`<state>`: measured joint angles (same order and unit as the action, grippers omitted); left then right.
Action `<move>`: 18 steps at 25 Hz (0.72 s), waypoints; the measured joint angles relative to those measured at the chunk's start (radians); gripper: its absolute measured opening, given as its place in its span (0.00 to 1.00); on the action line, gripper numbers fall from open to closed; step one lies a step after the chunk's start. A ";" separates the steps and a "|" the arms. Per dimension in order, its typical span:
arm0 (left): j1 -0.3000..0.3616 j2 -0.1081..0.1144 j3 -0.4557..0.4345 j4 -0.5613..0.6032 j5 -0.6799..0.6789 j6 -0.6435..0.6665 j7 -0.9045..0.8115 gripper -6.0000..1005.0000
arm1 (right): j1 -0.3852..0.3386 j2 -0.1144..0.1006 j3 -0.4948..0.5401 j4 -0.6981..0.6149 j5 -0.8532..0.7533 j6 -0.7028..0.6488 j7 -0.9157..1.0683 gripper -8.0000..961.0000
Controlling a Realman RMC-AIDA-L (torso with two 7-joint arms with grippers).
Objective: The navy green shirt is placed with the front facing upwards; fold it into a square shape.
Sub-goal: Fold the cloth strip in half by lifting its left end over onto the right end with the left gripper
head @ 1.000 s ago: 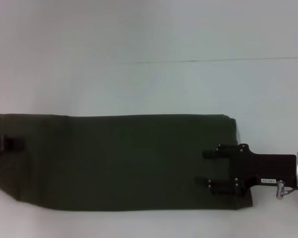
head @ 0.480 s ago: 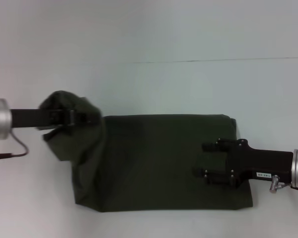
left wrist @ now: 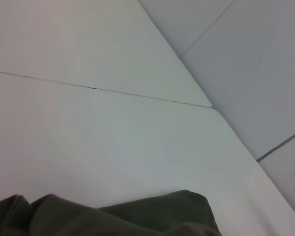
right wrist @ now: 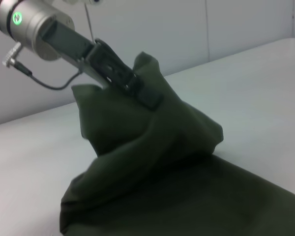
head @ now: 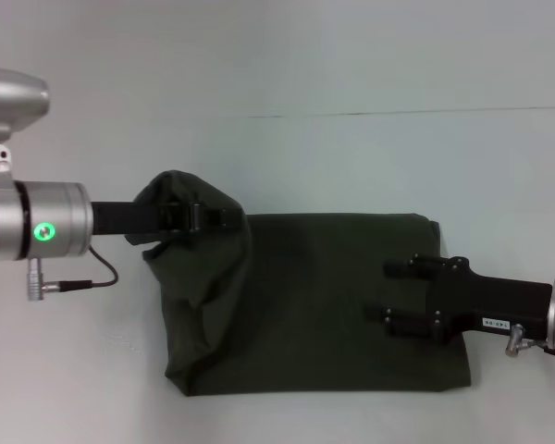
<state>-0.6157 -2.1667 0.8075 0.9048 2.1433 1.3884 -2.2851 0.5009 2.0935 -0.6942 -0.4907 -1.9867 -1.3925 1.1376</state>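
The shirt's held end droops in a loose heap over the shirt's left part (head: 206,276), still short of the right end, so next my left gripper will carry that end outward toward the right end while my right gripper moves back off the shirt.
The dark olive green shirt (head: 314,305) lies on the white table as a long folded band, plain side up, with no lettering showing. My left gripper (head: 217,217) is shut on the band's left end and holds it bunched up above the table, over the band's left part. In the right wrist view the same left gripper (right wrist: 130,81) pinches a raised peak of the shirt (right wrist: 177,187). My right gripper (head: 377,292) rests low on the shirt's right end, fingers apart and open. The left wrist view shows only a strip of the shirt (left wrist: 118,219).
The white table (head: 305,157) stretches around the shirt, with a thin seam line (head: 398,113) across its far side. The left arm's silver wrist (head: 37,231) with a green light and a dangling cable hangs over the table's left.
My left gripper has lifted the shirt's left end off the table and carried it rightward, so the flat band is now much shorter. The right gripper has barely moved.
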 joint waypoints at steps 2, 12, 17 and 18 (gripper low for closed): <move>-0.005 -0.001 0.027 -0.017 -0.009 -0.027 0.002 0.09 | -0.001 -0.001 0.002 0.002 0.005 0.001 0.000 0.81; -0.002 -0.003 0.135 -0.036 -0.131 -0.052 0.009 0.09 | -0.020 -0.004 0.069 0.011 0.010 0.015 -0.002 0.81; -0.013 -0.004 0.155 -0.065 -0.161 -0.062 0.027 0.09 | -0.038 -0.008 0.110 0.005 0.010 0.003 -0.001 0.81; -0.014 -0.005 0.167 -0.069 -0.175 -0.064 0.030 0.09 | -0.040 -0.008 0.111 0.005 0.009 0.001 -0.001 0.81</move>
<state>-0.6297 -2.1717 0.9746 0.8358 1.9688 1.3243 -2.2546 0.4612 2.0858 -0.5829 -0.4855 -1.9777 -1.3916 1.1368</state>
